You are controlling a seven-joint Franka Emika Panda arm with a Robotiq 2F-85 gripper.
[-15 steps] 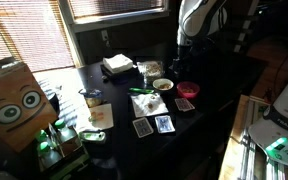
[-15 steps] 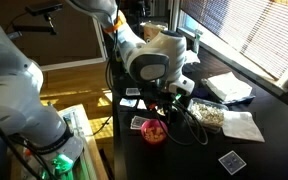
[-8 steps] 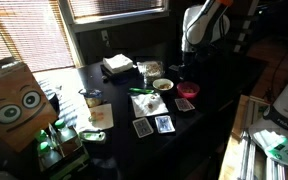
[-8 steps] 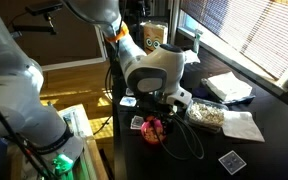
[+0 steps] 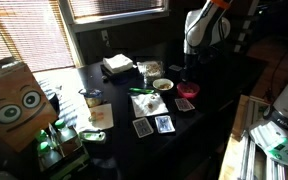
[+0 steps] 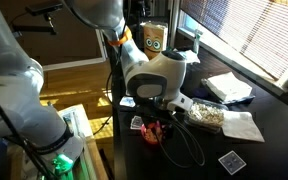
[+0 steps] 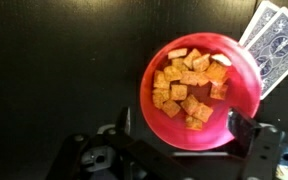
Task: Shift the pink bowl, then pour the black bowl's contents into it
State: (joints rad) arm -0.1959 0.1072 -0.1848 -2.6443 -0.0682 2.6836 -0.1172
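I should go on lowering my gripper until its two fingers are on either side of the pink bowl's rim, then close it. One finger is outside the pink bowl's rim (image 7: pixel 142 92) and the other is over the bowl's inside.
The pink bowl (image 7: pixel 199 92) holds several orange-brown square crackers and sits on the black table. In both exterior views it lies right under the arm's hand (image 5: pixel 188 90) (image 6: pixel 152 131), partly hidden in one of them. My gripper (image 7: pixel 184 125) hangs open just above it, one finger on each side of the bowl's near half, touching nothing. The gripper (image 5: pixel 189 74) stands straight over the bowl. A small white bowl with tan snacks inside rests beside the pink one.
Blue-backed playing cards (image 7: pixel 279 40) lie against the pink bowl's far side, more cards (image 5: pixel 154 126) toward the table front. A plastic tub of pale snacks (image 5: pixel 91 98), white napkins (image 5: pixel 117 64), a green item (image 5: pixel 144 102) and a cardboard box with eyes (image 5: pixel 12 100) stand around.
The arm has come down and shifted slightly, bringing the open gripper low over the pink bowl. The bowls and cards have not moved.
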